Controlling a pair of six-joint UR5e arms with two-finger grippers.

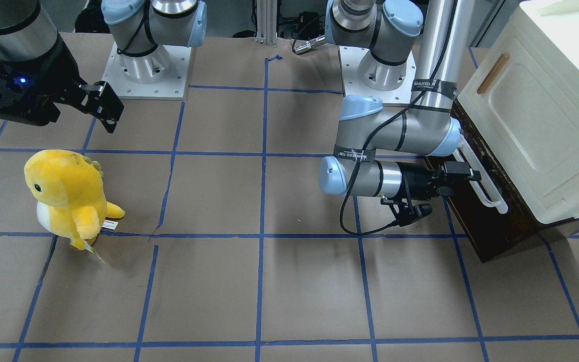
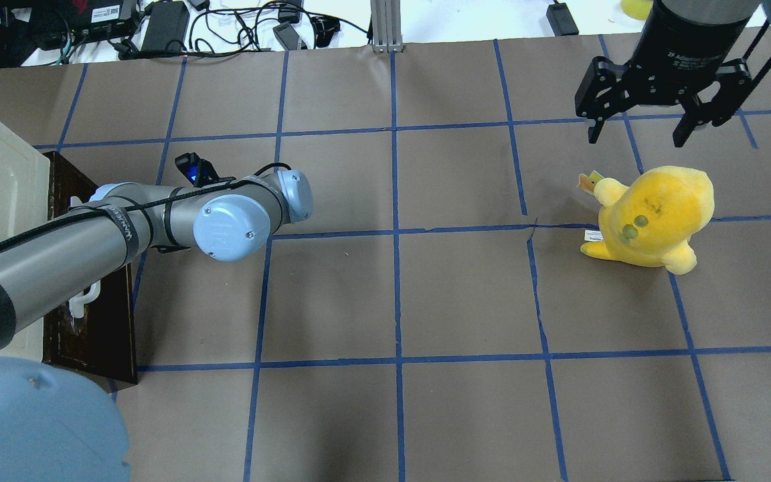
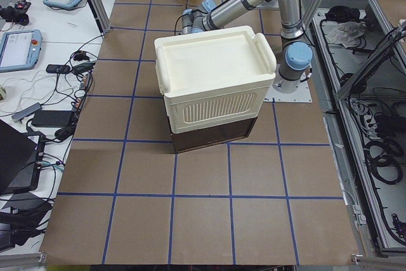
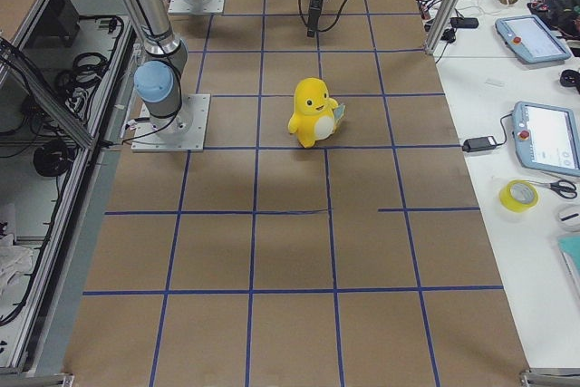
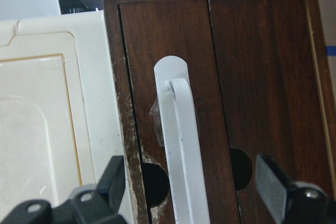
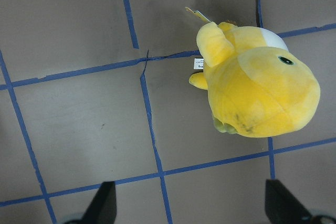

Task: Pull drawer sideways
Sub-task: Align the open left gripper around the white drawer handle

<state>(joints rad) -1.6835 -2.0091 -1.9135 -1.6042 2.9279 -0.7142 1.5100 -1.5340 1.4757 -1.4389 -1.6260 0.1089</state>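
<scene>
A dark seam (image 5: 219,72) separates the drawer front (image 5: 167,31) from the brown panel beside it. The drawer front will slide straight out alone when I pull.
The drawer (image 1: 493,221) has a dark brown wooden front with a long white bar handle (image 1: 488,188), and it sits under the cream cabinet (image 1: 536,125). My left gripper (image 1: 470,176) is open at the handle. In the left wrist view the handle (image 5: 181,145) runs between my two fingers (image 5: 113,182), one on each side and neither touching it. My right gripper (image 2: 636,130) is open and empty, hovering above the table just beyond a yellow plush toy (image 2: 653,214).
The cream cabinet door (image 5: 42,129) lies right beside the drawer front (image 5: 252,77). The plush (image 1: 68,193) stands far from the drawer on the brown, blue-taped table (image 1: 269,281). Cables and devices lie past the table's far edge (image 2: 191,27).
</scene>
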